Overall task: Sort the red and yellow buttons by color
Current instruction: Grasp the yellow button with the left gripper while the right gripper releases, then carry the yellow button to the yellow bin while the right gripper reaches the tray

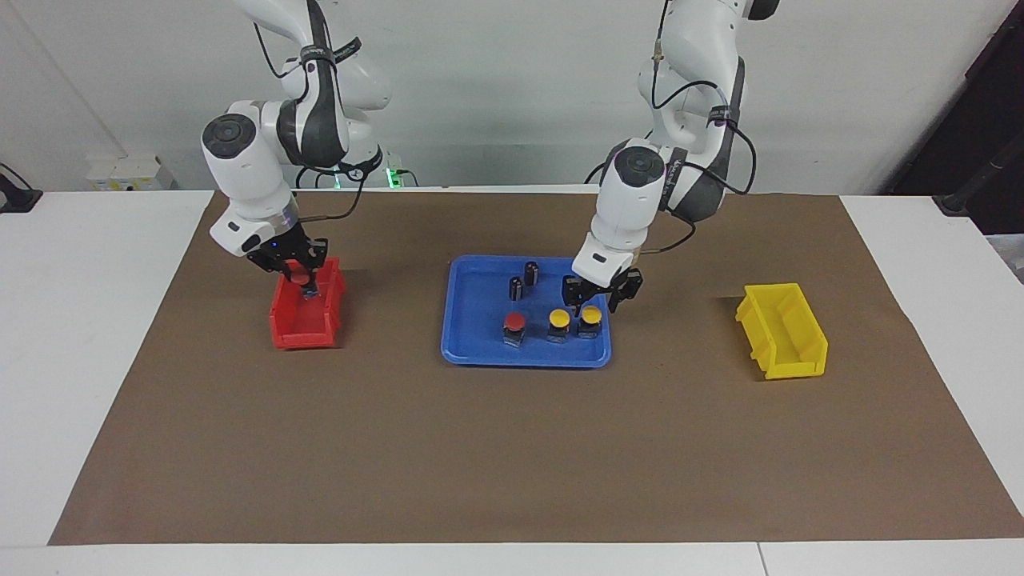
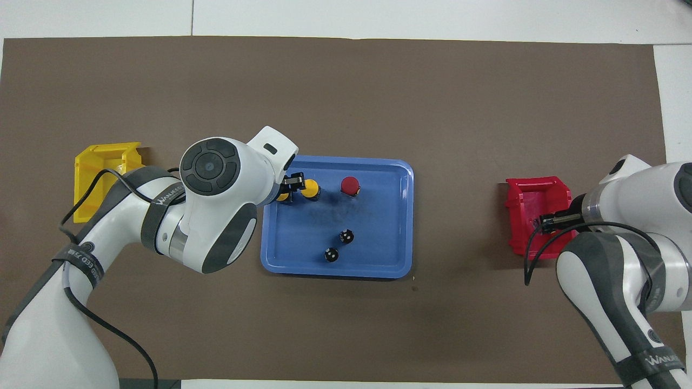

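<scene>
The yellow button (image 2: 283,197) will come out of the tray in one piece when I lift it, because a dark base (image 2: 290,198) sits close under its cap.
In the facing view my right gripper (image 1: 304,282) is shut on a red button (image 1: 298,276) and holds it over the red bin (image 1: 290,326). My left gripper (image 1: 595,299) is open, just above a yellow button (image 1: 590,317) at the left arm's end of the blue tray (image 1: 472,340). A second yellow button (image 1: 558,320) and a second red button (image 1: 514,322) stand beside it in a row. In the overhead view the left gripper (image 2: 292,183) partly covers one yellow button (image 2: 281,196). The other yellow button (image 2: 310,188) and the tray's red button (image 2: 350,185) show. The right gripper is seen over the red bin there.
Two dark capless cylinders (image 1: 531,272) (image 1: 516,287) stand in the tray nearer to the robots. A yellow bin (image 1: 782,330) sits toward the left arm's end of the table. Everything lies on a brown mat (image 1: 512,448).
</scene>
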Available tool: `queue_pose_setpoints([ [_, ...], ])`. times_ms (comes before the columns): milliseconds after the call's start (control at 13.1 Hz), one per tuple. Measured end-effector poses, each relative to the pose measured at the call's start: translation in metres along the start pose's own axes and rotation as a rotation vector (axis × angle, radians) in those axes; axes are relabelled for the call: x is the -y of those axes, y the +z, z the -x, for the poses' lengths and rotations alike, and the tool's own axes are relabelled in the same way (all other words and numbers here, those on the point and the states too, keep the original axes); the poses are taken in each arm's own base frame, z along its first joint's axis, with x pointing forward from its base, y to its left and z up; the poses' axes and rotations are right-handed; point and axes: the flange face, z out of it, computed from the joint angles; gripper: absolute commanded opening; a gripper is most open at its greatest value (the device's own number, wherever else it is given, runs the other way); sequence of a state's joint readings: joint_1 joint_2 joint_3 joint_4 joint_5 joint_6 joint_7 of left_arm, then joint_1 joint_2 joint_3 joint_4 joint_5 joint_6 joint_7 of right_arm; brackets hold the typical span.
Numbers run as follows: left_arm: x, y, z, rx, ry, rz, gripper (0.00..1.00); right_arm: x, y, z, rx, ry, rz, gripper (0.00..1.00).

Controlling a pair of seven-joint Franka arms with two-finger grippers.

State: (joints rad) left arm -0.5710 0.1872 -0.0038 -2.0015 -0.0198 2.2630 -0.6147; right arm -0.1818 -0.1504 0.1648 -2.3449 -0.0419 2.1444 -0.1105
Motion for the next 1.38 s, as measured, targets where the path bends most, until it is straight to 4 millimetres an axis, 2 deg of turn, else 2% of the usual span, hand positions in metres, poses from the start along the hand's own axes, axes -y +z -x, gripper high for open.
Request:
queue_pose_setpoints([
  [230,0.002,0.003,0.001,-0.002,-0.002,0.001,0.72,0.001,0.014,0.003,-0.032,-0.004,0.002,0.26],
  [306,0.001,0.003,0.000,-0.010,-0.002,0.006,0.69,0.001,0.023,0.007,-0.039,-0.008,0.002,0.27],
  [383,0.001,0.005,0.000,-0.011,-0.002,0.007,0.59,-0.001,0.031,0.010,-0.049,-0.009,0.003,0.27],
  [459,0.002,0.010,0.000,-0.009,-0.002,0.005,0.26,-0.003,0.039,0.014,-0.051,-0.007,0.002,0.28],
  [536,0.002,0.015,0.000,-0.006,-0.004,0.003,0.07,-0.004,0.045,0.018,-0.046,-0.003,0.001,0.32],
  [612,0.001,0.019,-0.001,-0.005,-0.005,0.003,0.01,-0.005,0.046,0.019,-0.047,-0.002,0.001,0.45],
  [765,0.001,0.020,-0.002,-0.005,-0.014,0.009,0.01,-0.004,0.046,0.019,-0.050,-0.003,0.002,0.60],
  [842,-0.001,0.014,-0.005,-0.004,-0.028,0.020,0.01,-0.004,0.046,0.019,-0.049,-0.003,0.002,0.65],
  [995,-0.004,-0.011,-0.017,0.024,-0.045,0.017,0.01,-0.004,0.045,0.017,-0.051,-0.004,0.002,0.66],
  [1148,0.009,-0.053,-0.034,0.061,-0.074,-0.009,0.01,-0.005,0.029,0.008,-0.043,-0.007,0.002,0.67],
  [1224,0.029,-0.073,-0.045,0.079,-0.082,-0.020,0.01,-0.003,0.009,-0.002,-0.041,-0.014,0.003,0.69],
  [1301,0.058,-0.088,-0.058,0.094,-0.080,-0.028,0.01,0.006,-0.021,-0.018,-0.046,-0.024,0.001,0.70],
  [1378,0.098,-0.095,-0.073,0.106,-0.075,-0.033,0.01,0.026,-0.052,-0.036,-0.062,-0.025,-0.010,0.70],
])
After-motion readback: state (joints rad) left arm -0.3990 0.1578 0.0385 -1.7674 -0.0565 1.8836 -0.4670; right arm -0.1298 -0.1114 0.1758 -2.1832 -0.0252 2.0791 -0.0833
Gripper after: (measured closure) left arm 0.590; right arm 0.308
